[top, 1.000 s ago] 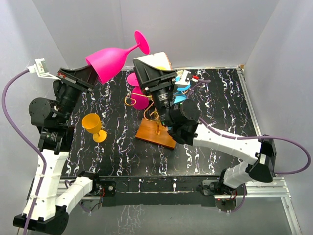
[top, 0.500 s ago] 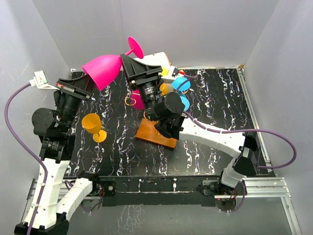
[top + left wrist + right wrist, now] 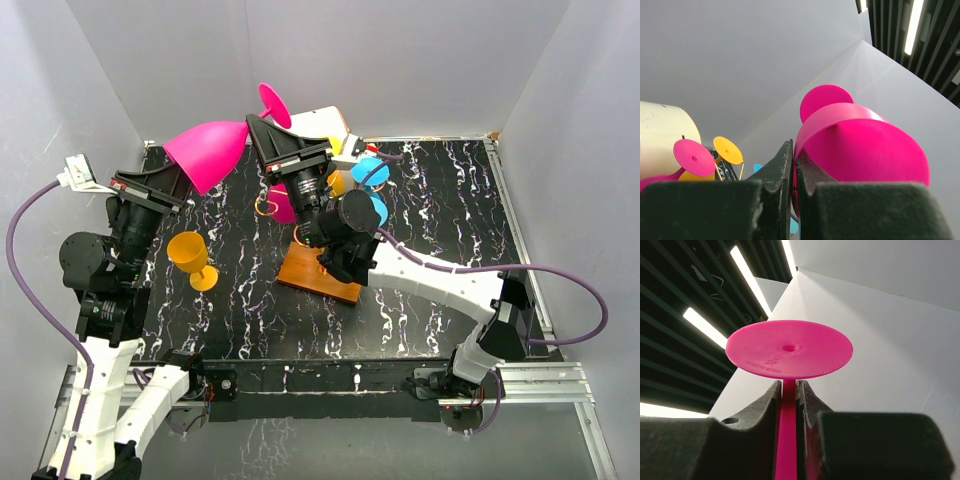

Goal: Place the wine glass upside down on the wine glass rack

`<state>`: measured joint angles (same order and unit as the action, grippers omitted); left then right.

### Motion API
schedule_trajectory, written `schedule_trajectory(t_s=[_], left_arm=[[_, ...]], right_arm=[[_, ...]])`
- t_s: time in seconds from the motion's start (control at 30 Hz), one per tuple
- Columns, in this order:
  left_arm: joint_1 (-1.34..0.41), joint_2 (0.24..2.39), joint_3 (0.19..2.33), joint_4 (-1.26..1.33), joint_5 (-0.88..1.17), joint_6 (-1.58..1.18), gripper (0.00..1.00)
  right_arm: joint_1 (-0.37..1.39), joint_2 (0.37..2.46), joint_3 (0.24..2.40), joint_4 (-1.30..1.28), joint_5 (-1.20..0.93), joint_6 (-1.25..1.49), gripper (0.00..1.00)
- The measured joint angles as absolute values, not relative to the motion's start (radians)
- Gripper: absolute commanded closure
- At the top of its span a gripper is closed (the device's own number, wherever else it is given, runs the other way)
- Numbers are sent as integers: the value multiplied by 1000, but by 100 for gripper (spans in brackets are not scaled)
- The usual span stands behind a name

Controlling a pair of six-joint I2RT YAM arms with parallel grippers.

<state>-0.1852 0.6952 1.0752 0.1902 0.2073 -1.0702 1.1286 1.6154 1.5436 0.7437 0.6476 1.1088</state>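
I should open my left gripper, because it has the pink wine glass by its rim (image 3: 183,166). I should then take the foot (image 3: 274,105) with my left gripper after my right gripper turns the glass upside down.
A pink wine glass (image 3: 207,153) is held high above the table, lying almost on its side with its foot (image 3: 274,104) toward the back wall. My left gripper (image 3: 186,180) is shut on the rim of its bowl (image 3: 865,150), one jaw inside and one outside. My right gripper (image 3: 788,385) is shut on the stem (image 3: 787,440) just under the round foot (image 3: 789,349). The wine glass rack (image 3: 318,272), gold wire on an orange-brown wooden base, stands mid-table below my right arm, largely hidden by it.
A pink glass (image 3: 284,206), a blue glass (image 3: 371,171) and an orange one (image 3: 336,182) hang on the rack. Another orange glass (image 3: 192,257) stands upright on the black marble table (image 3: 440,220) at left. A white cylinder box (image 3: 325,124) stands at the back.
My right gripper has swung left to the pink glass and shut on its stem. The glass and left gripper have shifted slightly left and down.
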Motion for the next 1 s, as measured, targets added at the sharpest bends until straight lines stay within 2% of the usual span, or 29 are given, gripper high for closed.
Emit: schedule_trajectory(t_s=[0.03,0.1,0.2,0.23,0.33,0.43,0.53,0.8,1.0], left_arm=[[-185,694,1075,186,211,-1070,100],[-185,691,1073,186,220,-1066,100],[-185,682,1068,181,230,-1051,87],[-185,678,1068,173,236,-1043,81],[-186,667,1071,133,257,-1012,51],[-186,655,1095,67,258,-976,36],[-186,633,1142,-27,254,-910,31],[-186,537,1333,-360,191,-683,28],[-186,513,1435,-403,216,-617,27]], right_arm=[[1129,1612,1539,745,647,1112,100],[1129,1608,1530,751,641,1120,100],[1129,1598,1509,765,629,1121,100],[1129,1595,1502,770,623,1118,100],[1129,1576,1467,785,613,1092,100],[1129,1546,1424,793,609,1042,100],[1129,1507,1382,797,603,974,100],[1129,1320,1250,776,526,737,100],[1129,1217,1222,682,416,566,100]])
